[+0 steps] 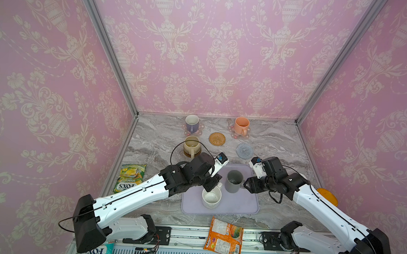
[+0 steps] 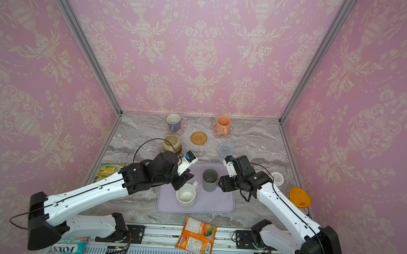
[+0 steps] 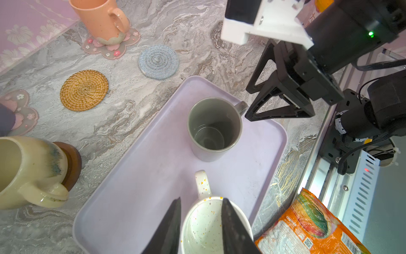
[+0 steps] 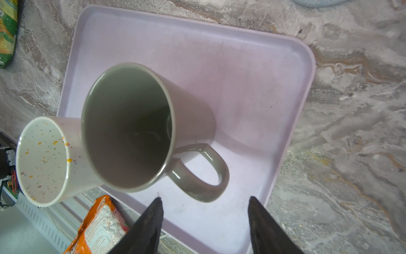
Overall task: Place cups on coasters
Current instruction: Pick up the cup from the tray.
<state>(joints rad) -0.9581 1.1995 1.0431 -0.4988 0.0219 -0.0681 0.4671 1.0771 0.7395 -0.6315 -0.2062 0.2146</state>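
Note:
The grey cup's handle points away from the robot's left gripper, so next the right gripper grasps that handle and brings the grey cup to the rattan coaster.
On the lavender tray stand a speckled white cup and a dark grey cup. My left gripper is open over the speckled cup, one finger outside its rim and one over its inside. My right gripper stands open just short of the grey cup's handle. The lavender cup and the peach cup each sit on a pink flower coaster. The beige cup rests on the brown wooden disc. The rattan coaster and the grey-blue coaster are bare.
A green-yellow sweets bag lies left of the tray. An orange packet overhangs the front edge. At the right sit a white round lid and an orange lid. Pink walls close in three sides.

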